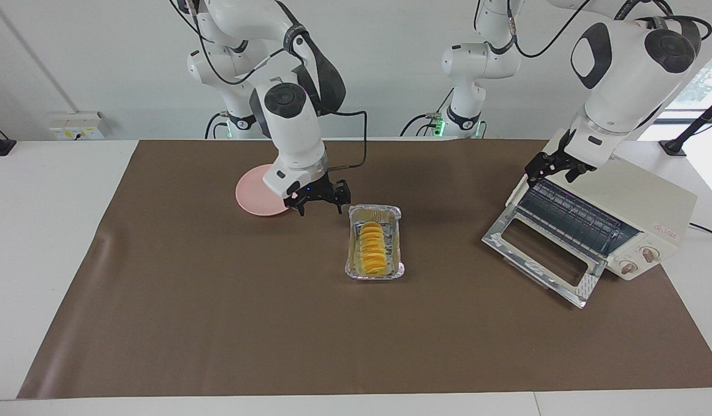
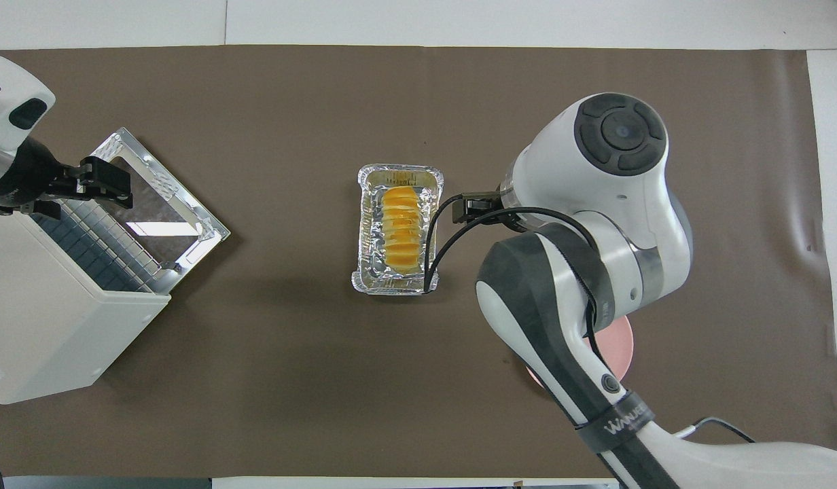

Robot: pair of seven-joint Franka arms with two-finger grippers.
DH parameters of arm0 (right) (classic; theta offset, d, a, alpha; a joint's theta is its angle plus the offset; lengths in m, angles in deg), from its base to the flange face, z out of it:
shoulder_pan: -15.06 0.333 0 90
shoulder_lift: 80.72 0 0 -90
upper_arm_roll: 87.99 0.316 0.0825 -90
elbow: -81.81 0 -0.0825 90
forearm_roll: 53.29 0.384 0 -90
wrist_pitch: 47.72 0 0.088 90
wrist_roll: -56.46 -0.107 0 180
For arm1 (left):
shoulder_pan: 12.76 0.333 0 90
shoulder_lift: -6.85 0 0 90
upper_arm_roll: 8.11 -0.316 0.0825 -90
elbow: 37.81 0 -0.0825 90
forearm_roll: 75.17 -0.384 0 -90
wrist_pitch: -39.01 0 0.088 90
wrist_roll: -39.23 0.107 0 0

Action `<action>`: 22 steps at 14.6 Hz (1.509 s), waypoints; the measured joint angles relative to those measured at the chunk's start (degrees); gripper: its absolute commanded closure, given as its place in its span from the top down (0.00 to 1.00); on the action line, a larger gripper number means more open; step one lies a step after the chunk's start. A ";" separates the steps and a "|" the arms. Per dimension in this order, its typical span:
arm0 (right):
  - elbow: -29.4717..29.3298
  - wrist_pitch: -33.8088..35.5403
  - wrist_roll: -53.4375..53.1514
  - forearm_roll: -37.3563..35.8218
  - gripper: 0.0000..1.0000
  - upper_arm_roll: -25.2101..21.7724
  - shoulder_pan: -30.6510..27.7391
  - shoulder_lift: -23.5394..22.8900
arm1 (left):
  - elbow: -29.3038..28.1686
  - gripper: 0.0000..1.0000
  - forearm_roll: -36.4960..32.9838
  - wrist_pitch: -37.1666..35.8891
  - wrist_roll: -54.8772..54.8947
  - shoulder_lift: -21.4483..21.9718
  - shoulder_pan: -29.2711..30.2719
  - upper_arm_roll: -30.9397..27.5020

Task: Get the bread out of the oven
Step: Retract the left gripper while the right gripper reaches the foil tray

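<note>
Foil (image 2: 372, 232) can be seen along both sides of the bread (image 2: 401, 229), so the bread should come free in one piece and leave the tray empty when I lift.
The bread (image 1: 372, 248) is a ridged golden-orange loaf lying in a silver foil tray (image 1: 374, 274) in the middle of the brown mat; it also shows in the overhead view (image 2: 401, 227). The cream-white oven (image 1: 639, 199) stands at the left arm's end of the table, its glass door (image 1: 541, 254) folded down open and its wire rack (image 1: 570, 216) bare. My right gripper (image 1: 320, 209) is open and empty, low over the mat between the pink plate and the tray's end. My left gripper (image 1: 555, 170) is open and empty over the oven's upper front edge.
A pink round plate (image 1: 255, 193) lies nearer to the robots than the tray, toward the right arm's end, partly covered by the right arm. The oven's two knobs (image 1: 638, 261) face away from the robots. A brown mat (image 1: 217, 323) covers the table.
</note>
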 measured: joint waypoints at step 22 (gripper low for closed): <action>2.01 -15.52 -11.55 2.86 0.00 0.02 3.65 -11.92 | -0.63 1.00 -0.46 -6.04 5.28 4.29 1.15 1.33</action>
